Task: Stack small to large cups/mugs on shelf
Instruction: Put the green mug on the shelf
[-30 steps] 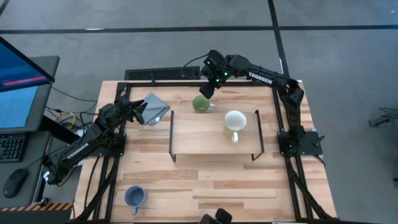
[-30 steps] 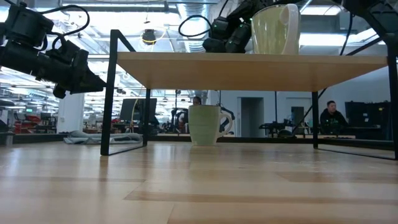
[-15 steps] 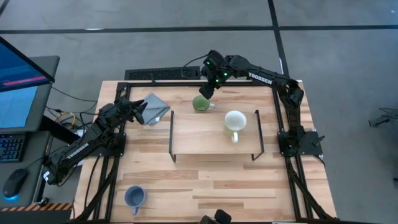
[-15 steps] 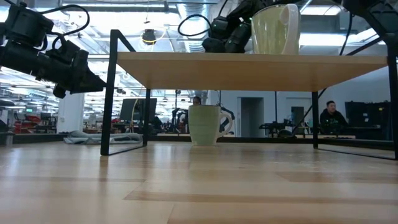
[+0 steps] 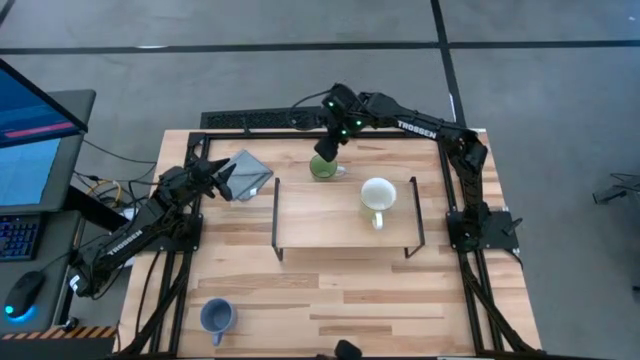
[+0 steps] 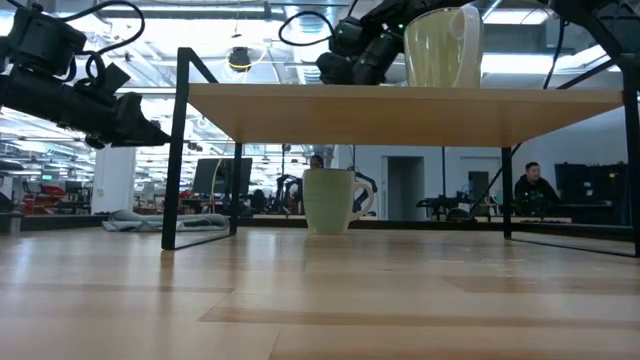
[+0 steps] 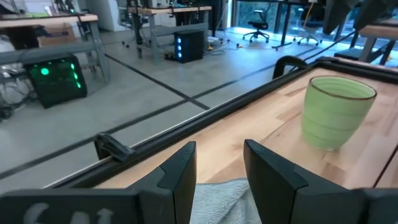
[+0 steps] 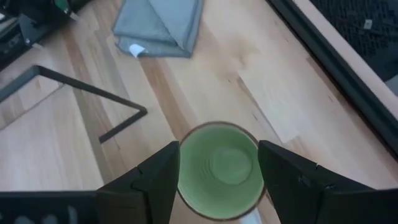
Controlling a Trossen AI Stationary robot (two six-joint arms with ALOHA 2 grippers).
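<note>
Next, my right gripper moves over to straddle the rim point(image 8: 248, 136) nearest the far rail, with one finger inside the mug, because the green mug's opening point(image 8: 219, 171) takes up the gripper's whole opening.
The green mug point(image 5: 323, 167) stands upright on the table just beyond the shelf's point(image 5: 330, 225) far edge; it also shows in the low view point(image 6: 328, 200) under the board. My right gripper point(image 5: 325, 150) hovers open straight above it. In the right wrist view its fingers point(image 8: 163, 177) stand on either side of the green mug's mouth point(image 8: 217, 171), clear of it. The cream-white mug point(image 5: 377, 195) stands on the shelf's right part. The blue mug point(image 5: 216, 316) stands near the table's near left corner. My left gripper point(image 5: 228, 180) waits open over the grey cloth point(image 5: 249, 173).
The shelf's black wire legs point(image 6: 178, 150) and far edge lie close beside the green mug. The folded grey cloth point(image 8: 163, 25) lies to the mug's left. A black frame rail point(image 7: 186, 121) runs along the table's far edge. The shelf's left part is bare wood.
My right gripper has moved a little up and toward the table's left, staying open above the green mug. The mugs have not moved.
</note>
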